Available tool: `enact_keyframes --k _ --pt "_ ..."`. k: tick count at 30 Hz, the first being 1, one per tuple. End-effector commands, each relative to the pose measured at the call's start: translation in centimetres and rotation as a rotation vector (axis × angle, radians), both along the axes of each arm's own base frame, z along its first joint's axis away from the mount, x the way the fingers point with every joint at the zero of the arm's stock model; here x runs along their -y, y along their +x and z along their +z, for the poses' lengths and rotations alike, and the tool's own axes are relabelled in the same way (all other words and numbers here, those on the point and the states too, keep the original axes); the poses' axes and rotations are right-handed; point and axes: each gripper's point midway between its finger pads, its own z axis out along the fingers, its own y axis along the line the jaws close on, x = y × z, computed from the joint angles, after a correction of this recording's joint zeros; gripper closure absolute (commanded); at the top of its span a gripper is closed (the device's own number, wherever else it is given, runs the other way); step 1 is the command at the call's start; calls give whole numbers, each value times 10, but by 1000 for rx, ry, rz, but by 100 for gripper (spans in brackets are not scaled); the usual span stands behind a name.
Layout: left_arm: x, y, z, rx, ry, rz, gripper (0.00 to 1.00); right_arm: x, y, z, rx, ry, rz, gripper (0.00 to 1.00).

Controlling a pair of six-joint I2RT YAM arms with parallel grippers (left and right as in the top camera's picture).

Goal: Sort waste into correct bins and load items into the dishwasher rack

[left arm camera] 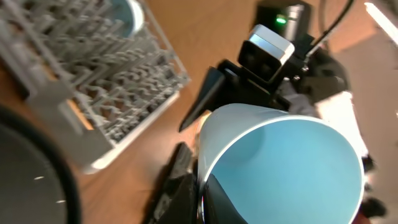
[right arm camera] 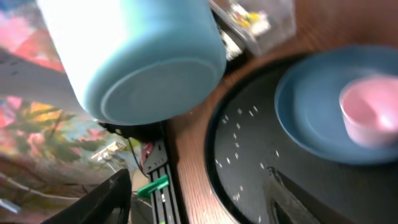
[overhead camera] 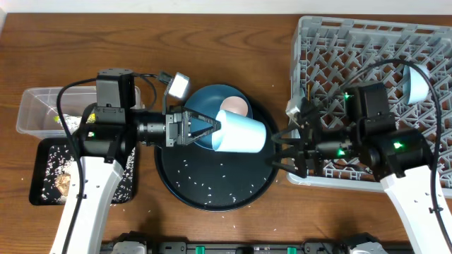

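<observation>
My right gripper has the dishwasher rack (overhead camera: pixel 326 63) beyond it, so my left gripper should keep the light-blue cup still while my right gripper takes its base (overhead camera: pixel 262 135).
My left gripper (overhead camera: pixel 215 131) is shut on the rim of the light-blue cup (overhead camera: pixel 240 134), holding it on its side above the round black tray (overhead camera: pixel 212 185). The cup fills the left wrist view (left arm camera: pixel 286 168) and shows base-first in the right wrist view (right arm camera: pixel 137 56). My right gripper (overhead camera: pixel 279 156) is open and empty, just right of the cup. The pink cup (overhead camera: pixel 234 107) sits on the dark-blue plate (overhead camera: pixel 205 106), also seen in the right wrist view (right arm camera: pixel 370 112). The grey dishwasher rack (overhead camera: pixel 332 49) stands at right. Rice grains (overhead camera: pixel 205 187) lie on the round tray.
A clear tub (overhead camera: pixel 35 106) and a shallow black tray (overhead camera: pixel 42 169) holding rice and a brown lump (overhead camera: pixel 62 183) sit at the far left. A light-blue bowl (overhead camera: pixel 418 83) rests in the rack's right side. The table's front edge runs along the bottom.
</observation>
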Motion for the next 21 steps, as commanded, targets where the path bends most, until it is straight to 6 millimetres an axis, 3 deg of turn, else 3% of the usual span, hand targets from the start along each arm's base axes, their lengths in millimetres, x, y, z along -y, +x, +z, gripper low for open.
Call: enact_keyframes --k 1,4,5,6,11,16,21 --pt "0 -6 12 -1 -70 -62 94 -4 -11 28 120 167 124 36" --pt "0 -3 10 1 -70 -62 94 -1 -5 43 166 237 131 27" --pt "1 -2 9 3 -70 -62 94 1 0 45 175 243 117 7" --pt "1 -1 9 7 -71 -62 94 3 5 46 165 241 93 2" --pt "1 3 10 41 -72 -63 94 13 20 42 86 209 -7 4" --pt "1 4 11 51 -72 -63 94 13 21 43 102 211 -4 11" --pt "1 4 11 59 -72 -63 94 10 15 53 164 264 56 9"
